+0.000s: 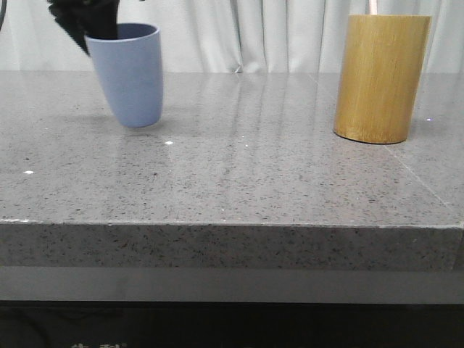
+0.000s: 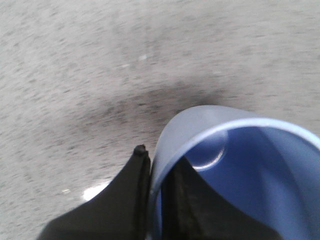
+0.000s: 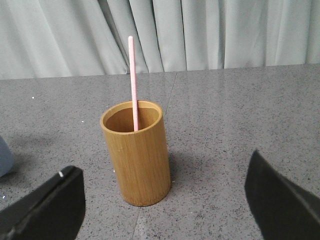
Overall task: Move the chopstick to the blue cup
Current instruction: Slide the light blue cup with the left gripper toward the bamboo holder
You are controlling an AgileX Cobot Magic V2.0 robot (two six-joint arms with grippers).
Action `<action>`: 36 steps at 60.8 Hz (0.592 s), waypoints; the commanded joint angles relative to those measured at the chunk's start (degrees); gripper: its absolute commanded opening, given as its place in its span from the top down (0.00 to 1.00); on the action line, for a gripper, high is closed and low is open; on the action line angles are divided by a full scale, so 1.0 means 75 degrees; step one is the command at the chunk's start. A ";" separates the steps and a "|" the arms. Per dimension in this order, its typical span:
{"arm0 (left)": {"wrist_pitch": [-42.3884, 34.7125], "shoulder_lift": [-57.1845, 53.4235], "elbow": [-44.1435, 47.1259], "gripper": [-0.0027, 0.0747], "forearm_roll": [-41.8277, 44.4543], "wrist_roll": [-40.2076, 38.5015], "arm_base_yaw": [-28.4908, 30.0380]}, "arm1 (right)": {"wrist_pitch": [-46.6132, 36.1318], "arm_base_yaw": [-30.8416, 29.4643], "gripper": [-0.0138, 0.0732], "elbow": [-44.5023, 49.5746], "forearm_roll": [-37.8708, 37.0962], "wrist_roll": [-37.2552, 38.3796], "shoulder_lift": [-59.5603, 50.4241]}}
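My left gripper goes on carrying the blue cup until it stands upright near the holder (image 1: 264,133), since the stone (image 1: 210,112) is clear from the cup to the bamboo holder.
The blue cup (image 1: 130,72) is at the back left of the table, tilted, with its base just above the surface. My left gripper (image 1: 90,22) is shut on its rim. In the left wrist view one finger (image 2: 125,200) is outside the cup (image 2: 260,165) and the other is inside, with the gripper (image 2: 161,155) pinching the wall. One pale pink chopstick (image 3: 132,80) stands in the bamboo holder (image 3: 137,155); its tip shows in the right wrist view (image 1: 372,6). My right gripper (image 3: 163,170) is open and empty, a short way in front of the holder.
The bamboo holder (image 1: 380,76) stands at the back right of the grey stone table (image 1: 239,174). A white curtain (image 1: 254,32) hangs behind the table. An edge of the blue cup (image 3: 4,155) shows in the right wrist view.
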 commanded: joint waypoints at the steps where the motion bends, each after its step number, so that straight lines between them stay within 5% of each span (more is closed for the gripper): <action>1: -0.0231 -0.0390 -0.0513 0.99 -0.0206 0.0033 -0.0408 | -0.0657 -0.0019 0.09 -0.0252 0.0007 -0.0066 0.0070; 36: -0.0164 0.0853 -0.2021 0.99 -0.0730 0.0036 -0.1560 | -0.0648 -0.0019 0.09 -0.0252 0.0007 -0.0066 0.0070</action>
